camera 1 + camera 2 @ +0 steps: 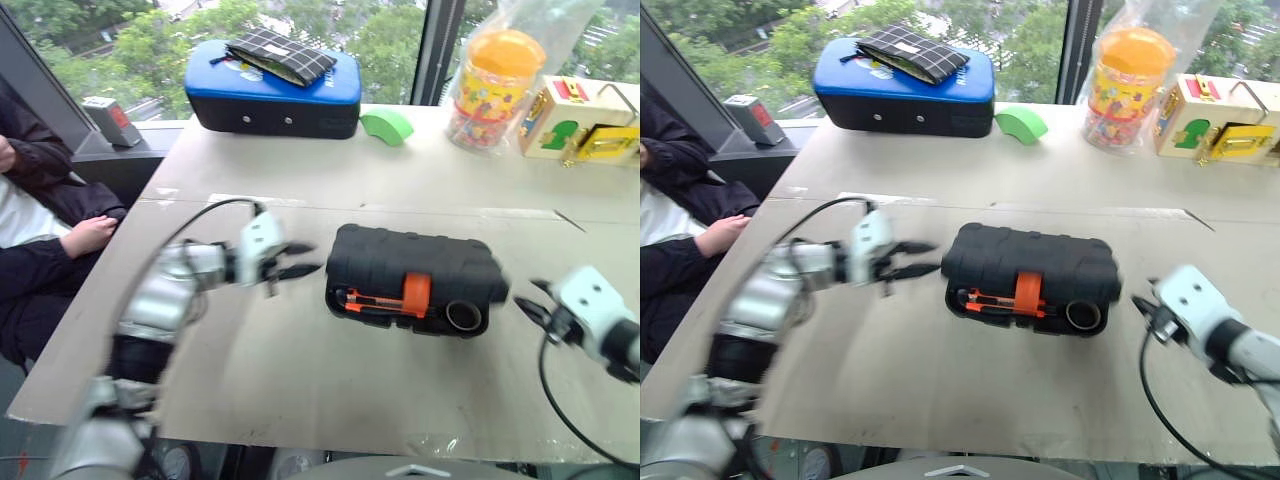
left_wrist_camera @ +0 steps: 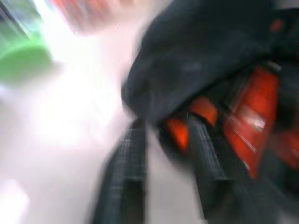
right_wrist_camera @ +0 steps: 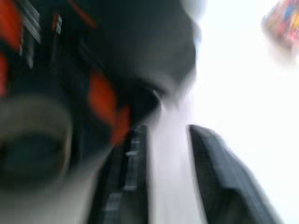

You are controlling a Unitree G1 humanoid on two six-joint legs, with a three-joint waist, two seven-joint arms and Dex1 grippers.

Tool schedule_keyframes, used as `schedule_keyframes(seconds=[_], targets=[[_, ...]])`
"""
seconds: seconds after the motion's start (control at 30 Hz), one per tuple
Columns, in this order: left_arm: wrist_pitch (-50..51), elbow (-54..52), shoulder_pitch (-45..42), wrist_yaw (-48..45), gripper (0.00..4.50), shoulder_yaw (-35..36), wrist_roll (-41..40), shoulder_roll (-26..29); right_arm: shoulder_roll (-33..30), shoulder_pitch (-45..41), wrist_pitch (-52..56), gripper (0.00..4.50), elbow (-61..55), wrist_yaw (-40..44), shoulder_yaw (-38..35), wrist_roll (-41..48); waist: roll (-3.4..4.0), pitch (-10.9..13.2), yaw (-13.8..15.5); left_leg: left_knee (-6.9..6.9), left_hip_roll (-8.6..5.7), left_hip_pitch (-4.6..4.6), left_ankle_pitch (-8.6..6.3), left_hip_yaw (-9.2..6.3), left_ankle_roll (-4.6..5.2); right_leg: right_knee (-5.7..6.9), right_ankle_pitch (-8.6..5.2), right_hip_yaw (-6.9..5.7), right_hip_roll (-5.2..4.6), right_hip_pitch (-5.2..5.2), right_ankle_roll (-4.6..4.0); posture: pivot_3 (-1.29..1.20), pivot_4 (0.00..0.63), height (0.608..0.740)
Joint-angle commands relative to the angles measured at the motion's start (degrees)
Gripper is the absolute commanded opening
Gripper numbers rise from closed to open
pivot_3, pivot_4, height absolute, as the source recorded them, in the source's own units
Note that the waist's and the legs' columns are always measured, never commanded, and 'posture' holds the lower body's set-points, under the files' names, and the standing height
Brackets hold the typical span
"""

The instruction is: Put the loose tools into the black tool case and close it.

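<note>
The lid gapes at the front, so next I press the lid's end down with my left gripper while my right gripper comes around to the orange latch.
The black tool case lies in the middle of the table, its lid down over the base with a gap along the front edge. Through that gap show an orange-black utility knife, the orange latch and a dark tape roll. My left gripper hovers just off the case's left end, open, nothing between its fingers. To the right of the case's other end sits my right gripper, also open and empty, with the tape roll close beside it in the right wrist view.
A blue-topped case with a checked pouch stands at the back. Also at the back are a green block, an orange-lidded jar and a wooden toy box. A person sits at the table's left edge.
</note>
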Motion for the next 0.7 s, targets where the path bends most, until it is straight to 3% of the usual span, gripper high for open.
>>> schedule_keyframes(seconds=[0.03,0.07,0.17,0.23,0.27,0.43,0.57,0.7], targets=[[17.2,-2.5,-3.4,-9.4,1.86,5.7,-11.8,7.1,-0.5,6.9,2.4,0.98,-7.7,8.4,-10.1,5.9,-0.05,0.0,0.0,0.08,0.06,0.0,0.02,-0.1,-0.03,0.03,-0.09,-0.21,0.04,0.04,0.1,0.0,0.15,0.74],[19.0,-2.7,-3.8,-11.2,1.86,5.7,-13.1,8.1,0.0,8.4,3.3,0.84,-9.0,9.8,-11.7,8.3,0.07,0.1,0.2,0.12,0.06,0.06,0.05,-0.16,-0.08,0.0,-0.1,-0.38,0.0,0.16,0.15,0.0,0.15,0.74],[26.4,-3.5,-6.6,-13.4,1.18,5.8,-17.6,8.3,2.2,9.8,8.2,0.0,-13.0,12.0,-13.3,18.8,-0.11,0.1,0.8,0.19,-0.09,0.49,0.04,-0.04,-0.07,-0.04,-0.15,-0.32,-0.12,0.65,0.21,0.0,0.15,0.74],[28.1,-5.3,-7.7,-13.9,0.35,4.5,-18.4,7.5,2.4,8.5,10.8,0.0,-14.6,10.3,-10.8,21.9,-0.28,0.1,0.8,0.2,-0.08,0.58,0.04,-0.06,-0.07,-0.04,-0.16,-0.32,-0.15,0.73,0.2,0.0,0.15,0.74],[28.0,-6.6,-7.9,-14.2,0.15,3.5,-18.3,6.8,2.1,7.2,12.4,0.0,-15.1,8.7,-8.2,22.5,-0.33,0.2,0.8,0.21,-0.08,0.57,0.04,-0.06,-0.07,-0.03,-0.15,-0.3,-0.15,0.72,0.2,0.0,0.15,0.74],[25.1,-10.5,-10.4,-11.2,0.15,-2.3,-14.6,0.1,1.7,-4.8,22.9,0.0,-12.4,-4.8,9.5,17.8,-0.5,0.1,0.8,0.2,-0.14,0.29,0.03,-0.08,-0.06,-0.05,-0.03,-0.02,-0.15,0.47,-0.03,0.0,0.15,0.74],[22.4,-9.5,-12.6,-8.7,0.15,-5.0,-11.4,-3.9,6.9,-16.9,32.1,0.0,-6.7,-15.9,12.2,15.2,-0.52,0.1,0.5,0.21,-0.15,0.05,0.04,-0.22,-0.07,-0.04,0.0,-0.06,-0.03,0.27,-0.08,0.0,0.15,0.74],[18.0,-6.3,-14.7,-5.5,0.15,-7.6,-6.4,-8.3,10.0,-28.2,35.6,0.0,0.0,-21.5,13.9,12.9,-0.47,0.1,0.5,0.32,-0.23,0.11,0.06,-0.09,-0.03,0.0,0.02,0.1,-0.02,0.32,-0.05,0.0,0.15,0.74]])
